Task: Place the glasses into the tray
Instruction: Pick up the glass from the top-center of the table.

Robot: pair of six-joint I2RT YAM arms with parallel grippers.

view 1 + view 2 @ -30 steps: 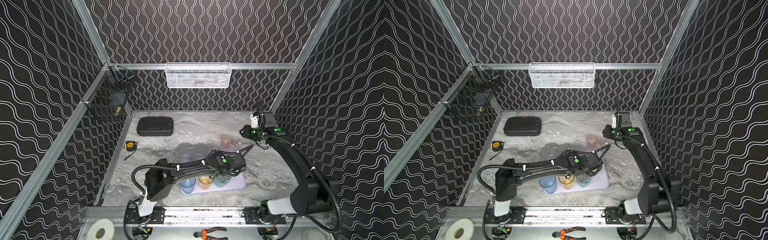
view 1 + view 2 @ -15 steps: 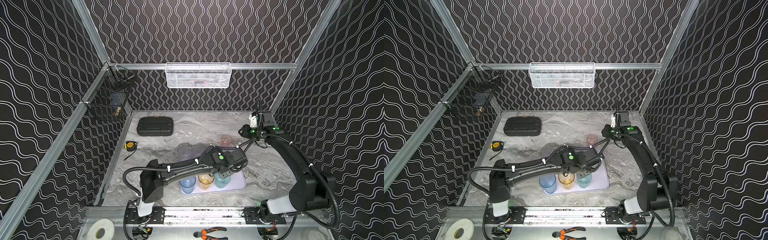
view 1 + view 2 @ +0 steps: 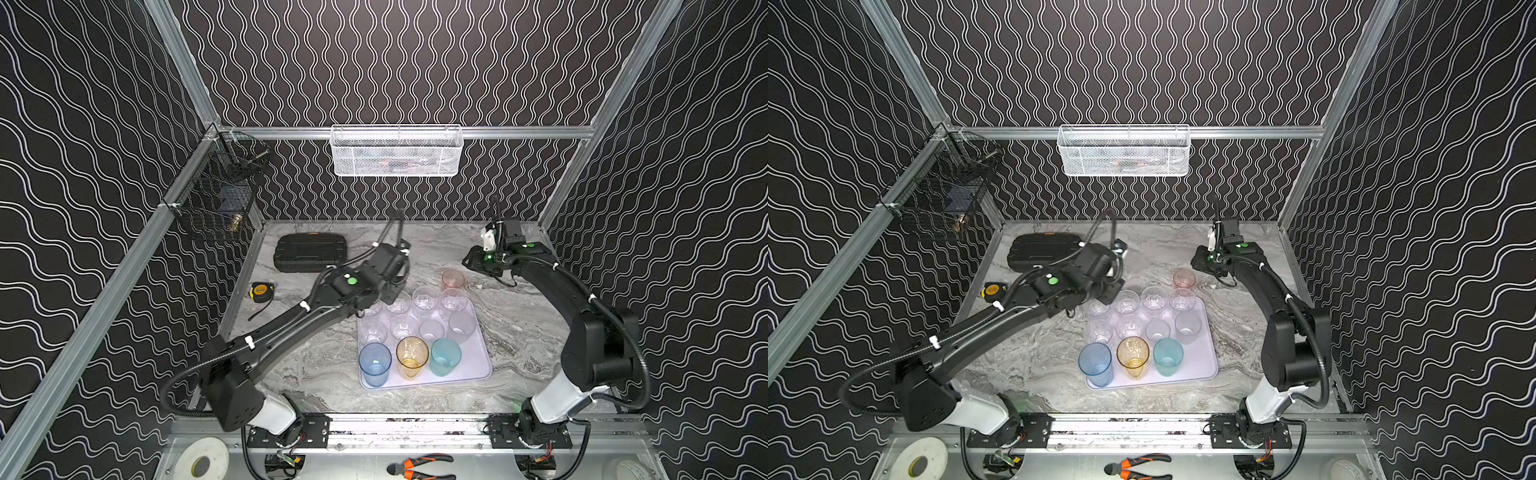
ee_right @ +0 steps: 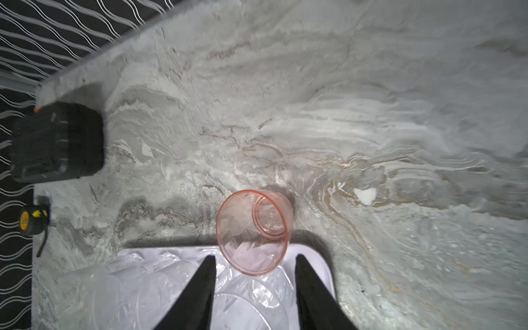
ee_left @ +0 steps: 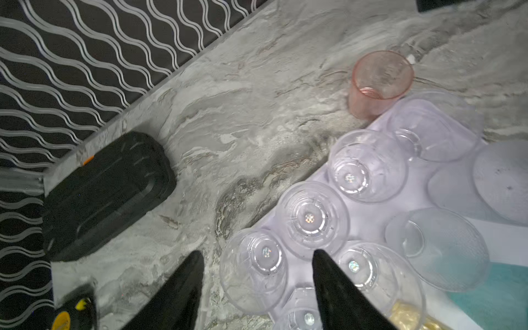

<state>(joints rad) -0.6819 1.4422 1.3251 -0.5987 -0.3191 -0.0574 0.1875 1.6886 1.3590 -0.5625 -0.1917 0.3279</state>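
Observation:
Next, my right gripper carries the pink glass (image 3: 453,279), which stands near it beyond the full far row, to the free tray corner (image 3: 477,361) next to the teal glass.
The pale lilac tray (image 3: 478,368) (image 3: 1202,368) lies on the marble table. On it stand several clear glasses (image 3: 424,299), a frosted one (image 3: 461,326), a blue one (image 3: 375,361), an amber one (image 3: 411,353) and a teal one (image 3: 445,355). A pink glass (image 3: 453,278) (image 4: 254,231) stands upright on the table, just beyond the tray's far right corner. My left gripper (image 5: 257,255) is open, its fingers well above the clear glasses (image 5: 254,268) at the tray's far left corner. My right gripper (image 4: 255,258) hovers open above the far right corner, beside the pink glass, holding nothing.
A black ribbed case (image 3: 309,251) and a yellow tape measure (image 3: 262,291) lie left of the tray. A white wire basket (image 3: 397,151) hangs on the back wall, a black wire cage (image 3: 220,199) on the left wall. Pliers (image 3: 419,467) lie on the front rail.
My left arm has swung from over the tray's middle to its far left corner, and its jaws have widened. The right arm has swung left, towards the pink glass.

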